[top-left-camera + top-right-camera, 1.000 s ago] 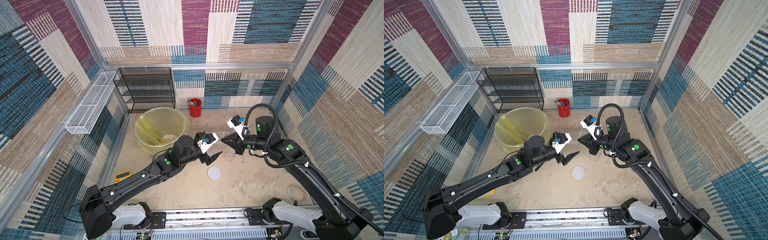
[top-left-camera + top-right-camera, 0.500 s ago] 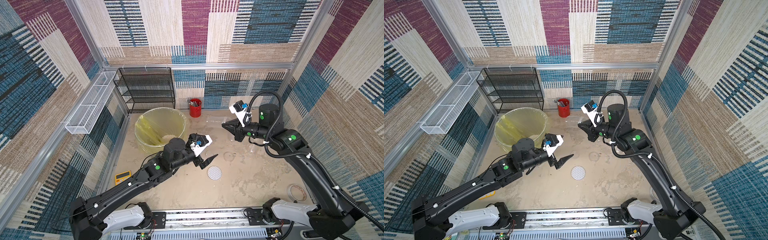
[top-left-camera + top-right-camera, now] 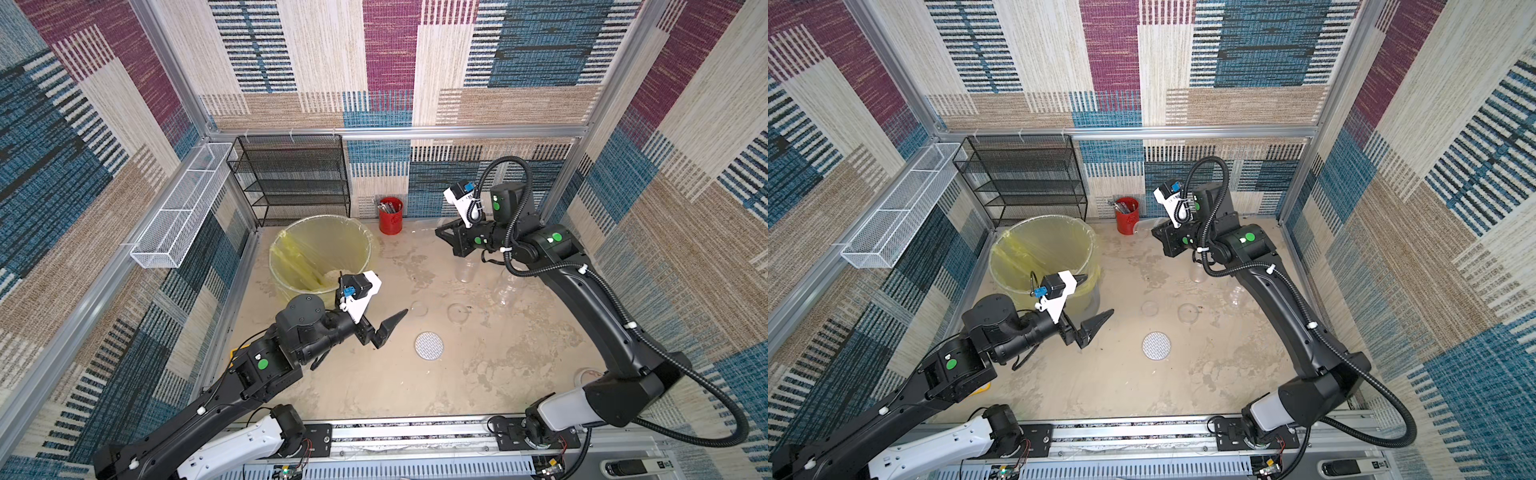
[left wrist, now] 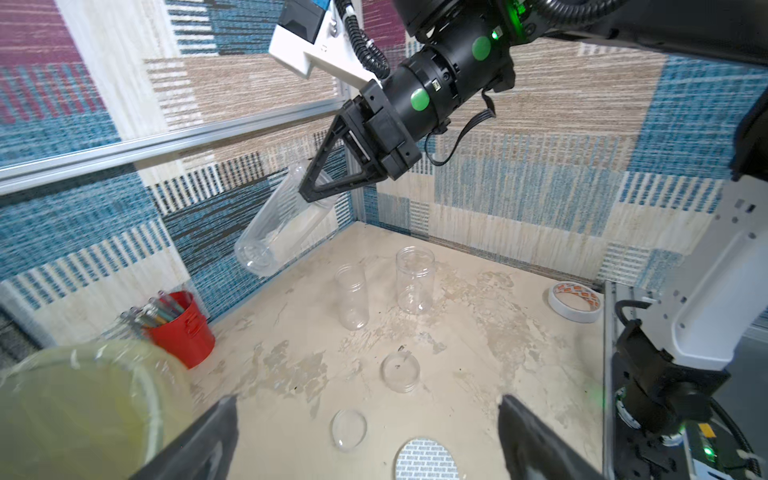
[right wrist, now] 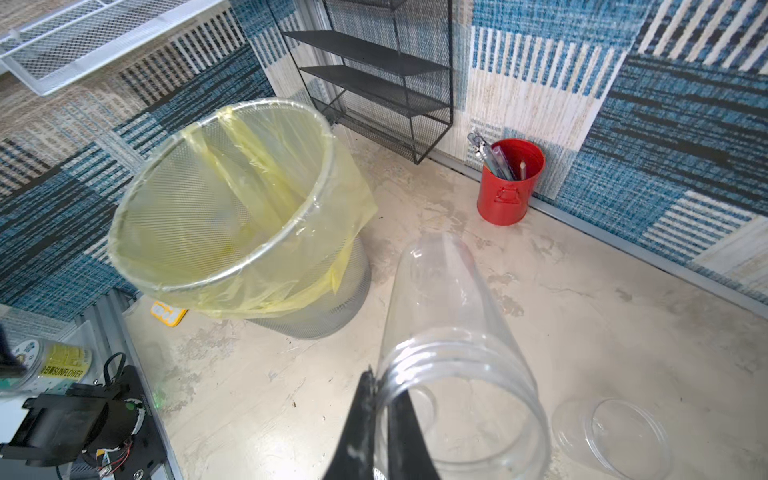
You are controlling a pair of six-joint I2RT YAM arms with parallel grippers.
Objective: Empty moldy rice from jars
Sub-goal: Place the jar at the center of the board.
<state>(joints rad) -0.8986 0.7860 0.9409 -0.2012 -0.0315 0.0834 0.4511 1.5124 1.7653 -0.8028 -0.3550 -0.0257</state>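
Note:
My right gripper is holding the jar with the held jar's bottom (image 4: 257, 257) hanging free and the spot (image 3: 421, 273) beside the narrow jar clear, so it should keep lowering that bottom until it rests there.
My right gripper (image 5: 376, 382) is shut on the rim of a clear empty jar (image 5: 449, 332), one finger inside the mouth and one outside. It holds the jar (image 4: 282, 220) tilted in the air near the back wall. Two more clear jars stand empty on the table, a narrow one (image 4: 352, 297) and a wider one (image 4: 414, 278). They show faintly in a top view, the narrow jar (image 3: 465, 270) and the wider jar (image 3: 505, 289). A pale heap of rice (image 3: 331, 274) lies in the bin. My left gripper (image 4: 368, 409) hangs open and empty over the table's middle, right of the bin.
The grey mesh bin with yellow liner (image 5: 199, 199) stands at the back left. By the back wall are a red cup of pens (image 3: 390, 216) and a black wire shelf (image 3: 291, 178). Two clear lids (image 4: 400, 372) (image 4: 348, 428) and a patterned disc (image 3: 429, 345) lie mid-table. A tape roll (image 4: 575, 301) lies at the right.
The two grippers, close together over the table's middle a second ago, have drawn apart. The right one rose toward the back wall. The left arm pulled back toward the front left.

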